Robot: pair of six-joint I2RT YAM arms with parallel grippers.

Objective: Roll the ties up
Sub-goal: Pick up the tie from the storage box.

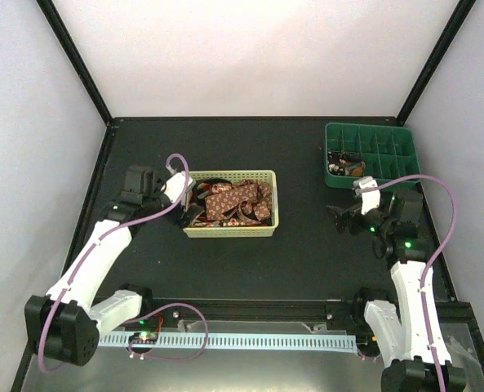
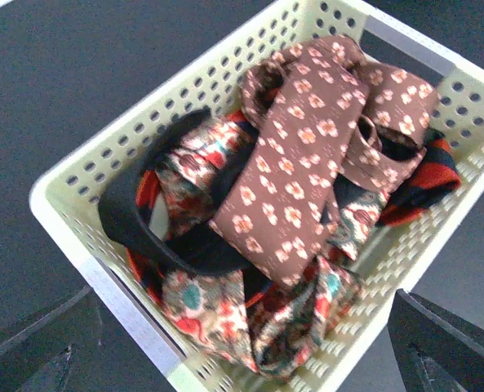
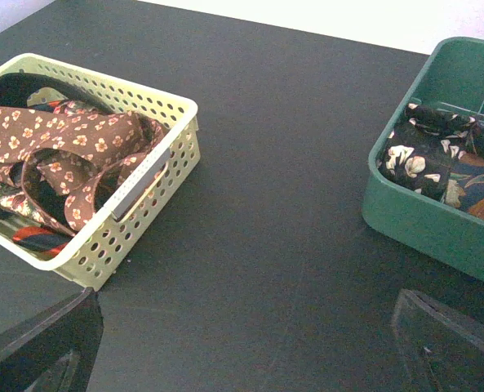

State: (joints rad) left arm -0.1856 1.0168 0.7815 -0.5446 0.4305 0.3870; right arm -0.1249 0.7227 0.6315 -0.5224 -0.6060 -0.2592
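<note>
The brown tie's broad part (image 1: 228, 201) lies free on top of the other ties, so the robot's left gripper should carry on going down over it and close across its width (image 1: 246, 193).
Several ties lie tangled in the pale yellow basket (image 1: 229, 231). A brown tie (image 2: 295, 171) with light flowers lies on top, and a red-and-black patterned tie (image 2: 217, 306) is under it; both also show in the top view (image 1: 233, 202). My left gripper (image 1: 183, 202) hovers over the basket's left end, open and empty, its fingers (image 2: 37, 351) wide apart. My right gripper (image 1: 339, 219) is open and empty over bare table between the basket (image 3: 144, 220) and the tray.
A green divided tray (image 1: 368, 126) stands at the back right. It holds a dark patterned fabric bundle (image 3: 425, 159) in its near left compartment. The tray's wall (image 3: 421, 220) is just behind my right gripper. The black table has raised edges.
</note>
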